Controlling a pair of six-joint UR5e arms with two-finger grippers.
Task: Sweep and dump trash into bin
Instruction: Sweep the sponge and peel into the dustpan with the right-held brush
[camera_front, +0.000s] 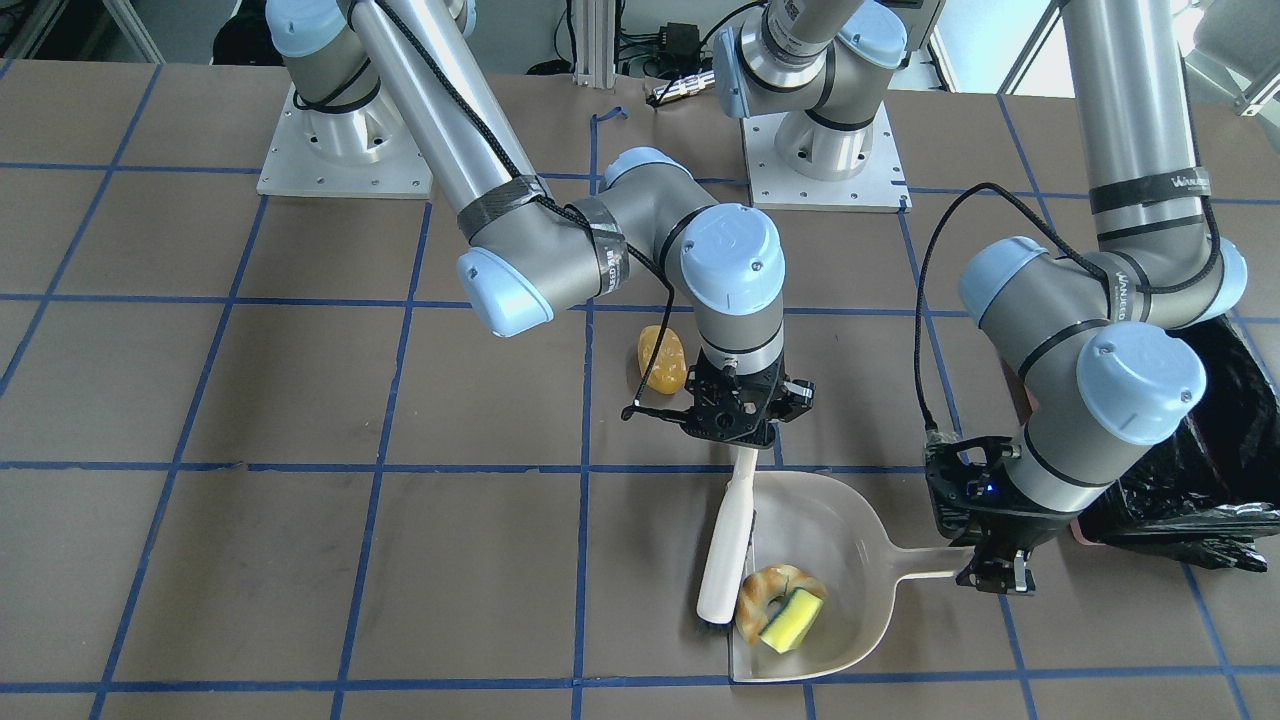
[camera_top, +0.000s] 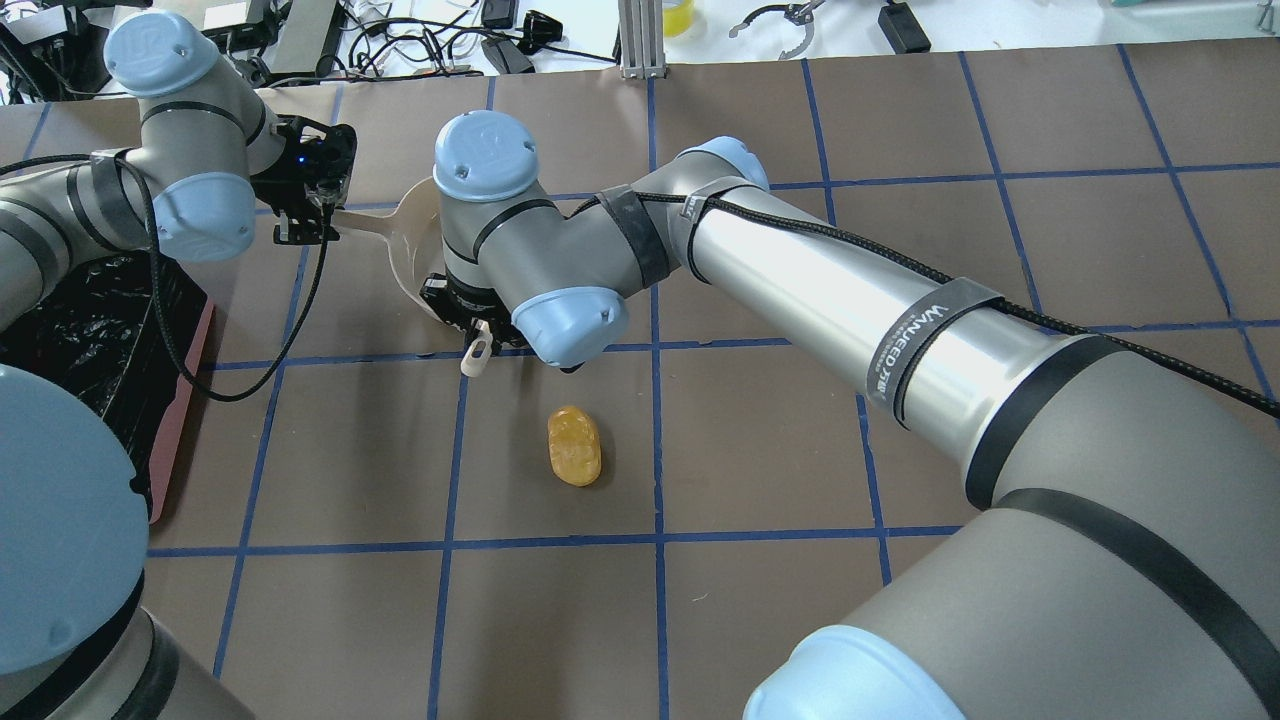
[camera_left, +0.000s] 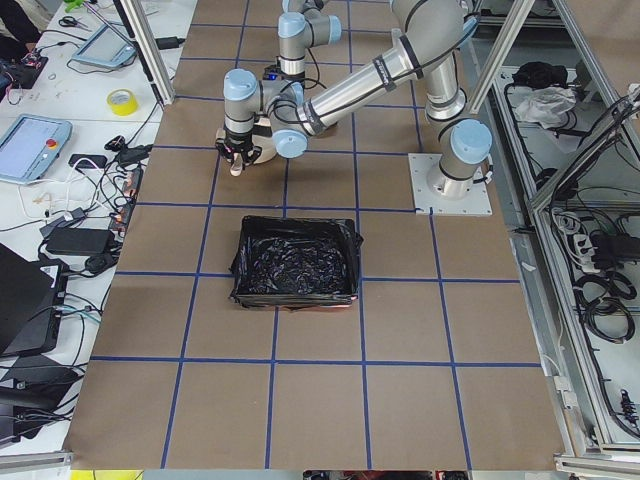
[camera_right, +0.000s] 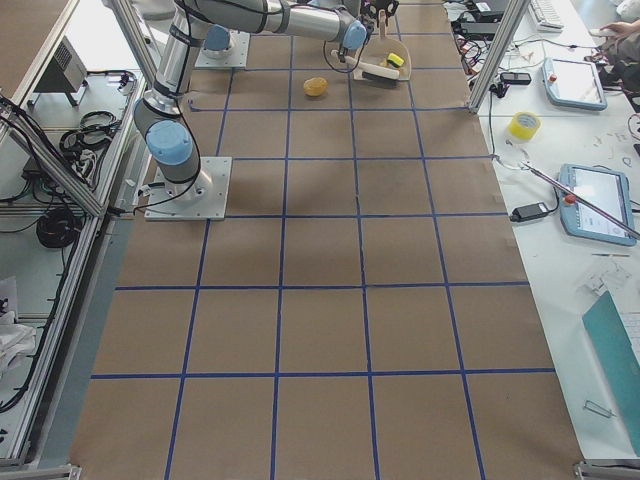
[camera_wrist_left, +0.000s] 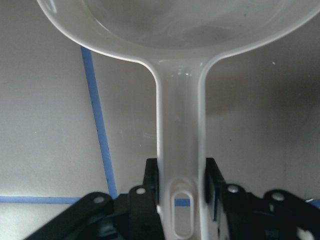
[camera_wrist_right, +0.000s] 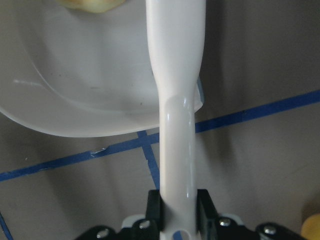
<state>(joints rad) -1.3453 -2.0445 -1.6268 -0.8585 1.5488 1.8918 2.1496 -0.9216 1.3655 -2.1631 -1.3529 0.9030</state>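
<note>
The roll lies beyond the dustpan's opening, so the robot's right gripper should lift the brush to the roll's far side while the left gripper slides the dustpan over.
My left gripper is shut on the handle of the beige dustpan, held with its handle above the table; the left wrist view shows the pads clamped on the handle. A tan bagel-like ring and a yellow-green sponge block lie in the pan. My right gripper is shut on the white brush, whose bristles rest at the pan's mouth beside the ring. The golden-brown roll lies on the table behind the right gripper, outside the pan. The black-lined pink bin stands beside my left arm.
The table is brown with blue tape grid lines. Both arm bases stand at the far edge in the front view. The bin shows in the overhead view to the left of the dustpan. The roll lies near the table's middle.
</note>
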